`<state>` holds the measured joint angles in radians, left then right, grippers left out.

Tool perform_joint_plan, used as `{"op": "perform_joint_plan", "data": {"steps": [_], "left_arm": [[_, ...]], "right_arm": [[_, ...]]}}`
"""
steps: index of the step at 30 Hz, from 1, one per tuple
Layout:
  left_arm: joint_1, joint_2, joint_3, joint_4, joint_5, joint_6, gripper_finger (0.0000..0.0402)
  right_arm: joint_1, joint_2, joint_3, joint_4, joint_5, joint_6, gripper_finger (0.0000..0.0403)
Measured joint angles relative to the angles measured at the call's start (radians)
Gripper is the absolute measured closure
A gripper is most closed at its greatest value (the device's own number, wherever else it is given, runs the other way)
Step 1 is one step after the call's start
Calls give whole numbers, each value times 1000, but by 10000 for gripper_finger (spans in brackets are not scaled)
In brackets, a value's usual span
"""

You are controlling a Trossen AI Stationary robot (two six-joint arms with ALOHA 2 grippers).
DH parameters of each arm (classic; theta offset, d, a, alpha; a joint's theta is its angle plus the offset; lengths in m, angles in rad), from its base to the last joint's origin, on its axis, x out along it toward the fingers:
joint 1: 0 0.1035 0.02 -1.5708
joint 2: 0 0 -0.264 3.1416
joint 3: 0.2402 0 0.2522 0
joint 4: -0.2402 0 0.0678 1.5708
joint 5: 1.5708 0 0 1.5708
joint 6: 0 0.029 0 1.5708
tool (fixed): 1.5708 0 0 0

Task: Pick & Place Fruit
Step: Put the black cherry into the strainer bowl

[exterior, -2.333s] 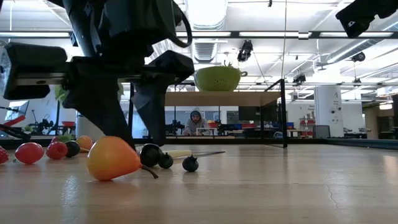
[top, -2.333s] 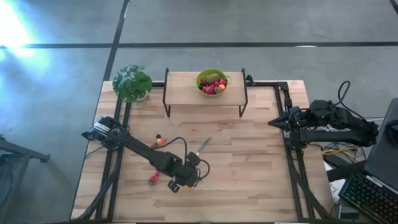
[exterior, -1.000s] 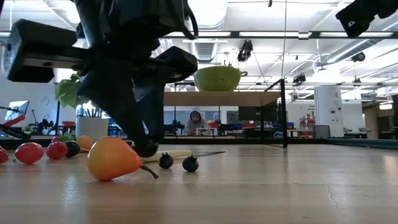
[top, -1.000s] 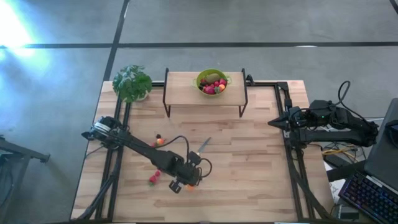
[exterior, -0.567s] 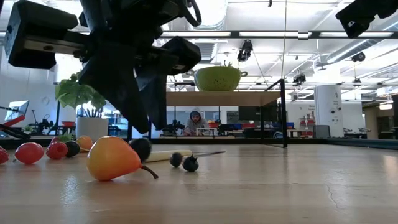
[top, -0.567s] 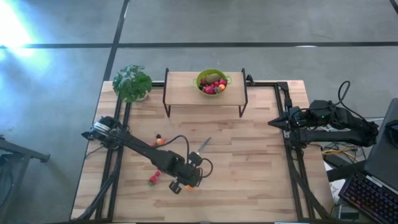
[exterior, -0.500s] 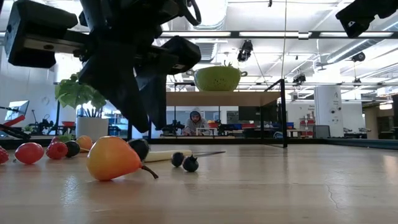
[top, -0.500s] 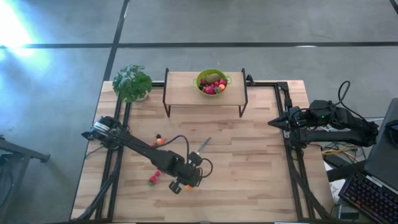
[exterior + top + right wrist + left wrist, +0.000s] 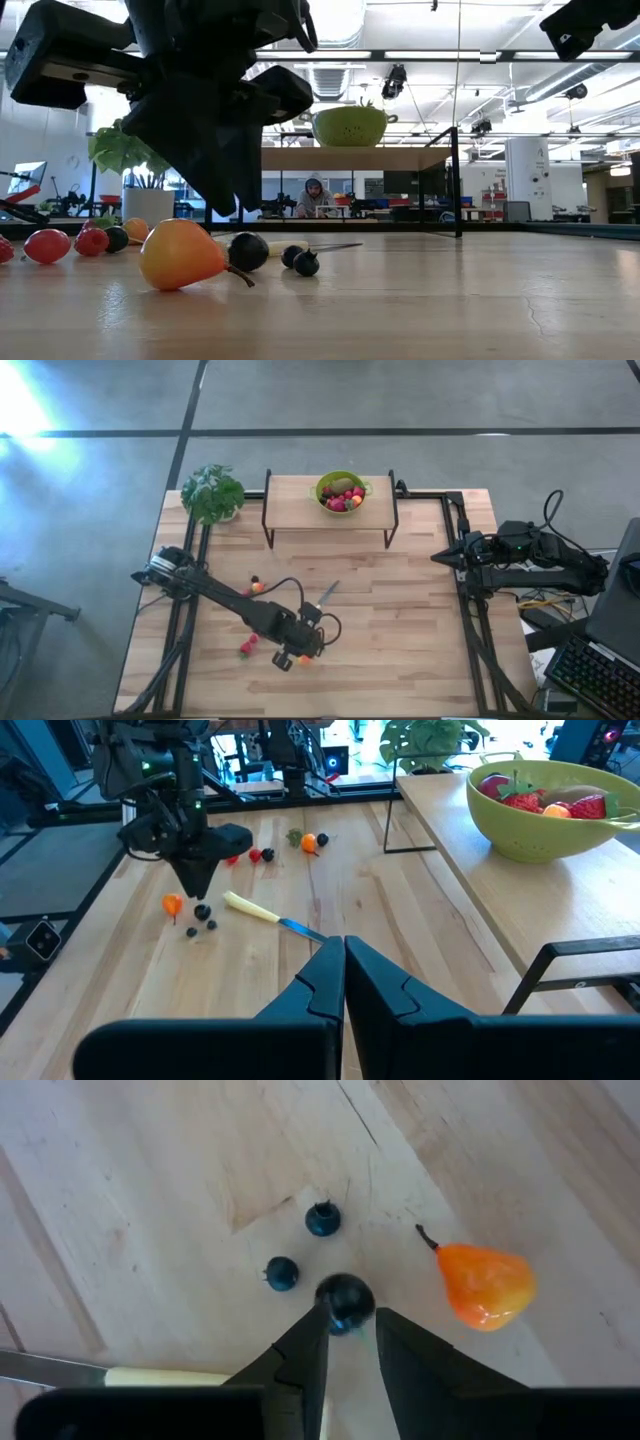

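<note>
The dark berry is just beyond the ends of my left gripper's fingers, so I should open wider, reach farther out and come down around the berry's middle before I close.
My left gripper points steeply down at the near middle of the table, its fingers a little apart. A dark berry lies on the wood just past the fingertips. In the low view the dark berry rests below my left gripper, with a gap between them. An orange pear-shaped fruit and two small blueberries lie close by. My right gripper hangs shut and raised at the table's right edge.
A green bowl with fruit stands on a raised wooden shelf at the far edge. A pale-handled knife lies just beyond the left gripper. More small fruit lies to the left. A potted plant stands far left.
My left gripper, which stood down around the dark berry, has risen a little. The berry rolled left behind the pear, then rolled back along the table to the pear's right. One small blueberry has rolled right, next to the other.
</note>
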<state>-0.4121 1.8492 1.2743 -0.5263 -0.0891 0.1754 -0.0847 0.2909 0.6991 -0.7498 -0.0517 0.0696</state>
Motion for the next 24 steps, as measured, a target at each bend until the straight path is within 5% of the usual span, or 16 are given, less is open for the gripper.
{"op": "perform_joint_plan", "data": {"steps": [13,24], "left_arm": [[2,66,-1,17,1,-66,211],[3,95,0,29,4,-31,211]], "right_arm": [[0,0,0,0,0,0,394],[0,0,0,0,0,0,394]]}}
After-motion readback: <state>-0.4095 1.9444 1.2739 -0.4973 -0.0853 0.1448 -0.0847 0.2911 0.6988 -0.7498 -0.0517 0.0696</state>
